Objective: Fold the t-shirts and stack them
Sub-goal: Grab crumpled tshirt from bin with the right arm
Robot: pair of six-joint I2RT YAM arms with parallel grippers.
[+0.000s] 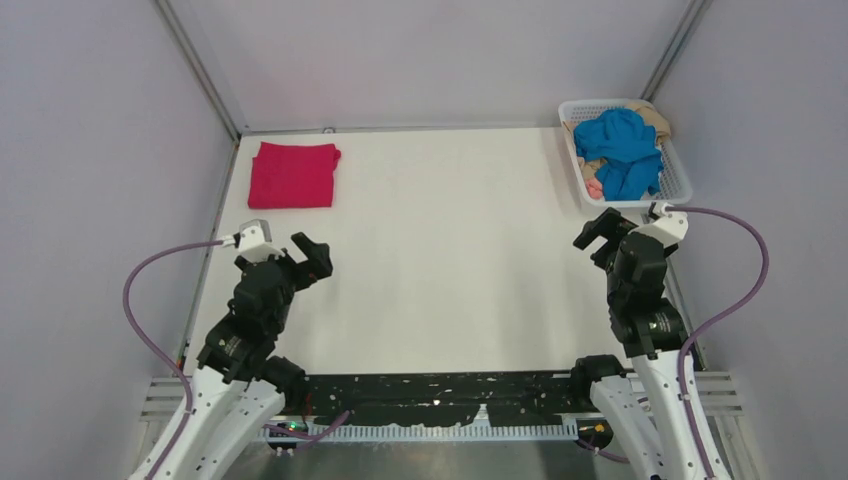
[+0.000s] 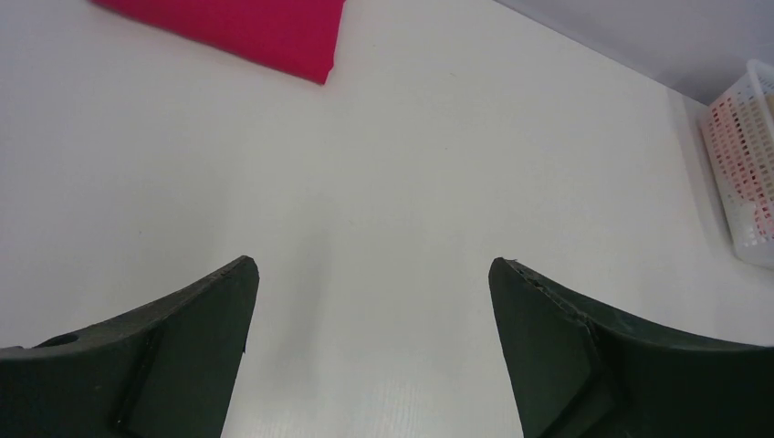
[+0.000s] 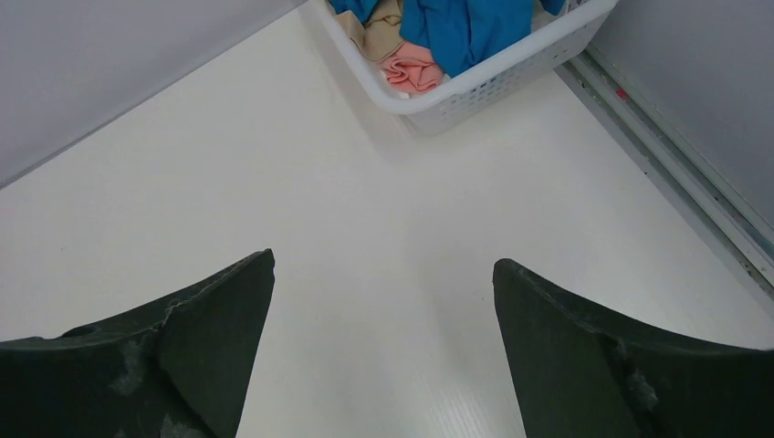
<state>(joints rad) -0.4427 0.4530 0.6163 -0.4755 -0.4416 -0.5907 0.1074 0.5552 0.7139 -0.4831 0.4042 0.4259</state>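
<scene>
My right gripper should go on reaching into the basket before its open fingers straddle a blue fold (image 1: 629,166), as the blue t-shirt (image 1: 613,141) lies above the beige cloth there.
A crimson t-shirt (image 1: 293,175) lies folded into a flat rectangle at the table's far left; its corner (image 2: 265,32) shows at the top of the left wrist view. A bright blue t-shirt (image 1: 620,150) sits crumpled in the white basket (image 1: 680,180) at the far right, also seen as blue t-shirt (image 3: 465,27) in the right wrist view. My left gripper (image 1: 312,258) hovers open over bare table, below the crimson shirt. My right gripper (image 1: 597,232) is open and empty, just short of the basket. Nothing lies between either pair of fingers.
The basket (image 3: 493,87) also holds beige cloth (image 3: 376,36) and pale pink cloth (image 3: 415,71). Grey walls close in the table on the left, back and right. A metal rail (image 3: 675,182) runs along the right edge. Purple cables loop off both wrists.
</scene>
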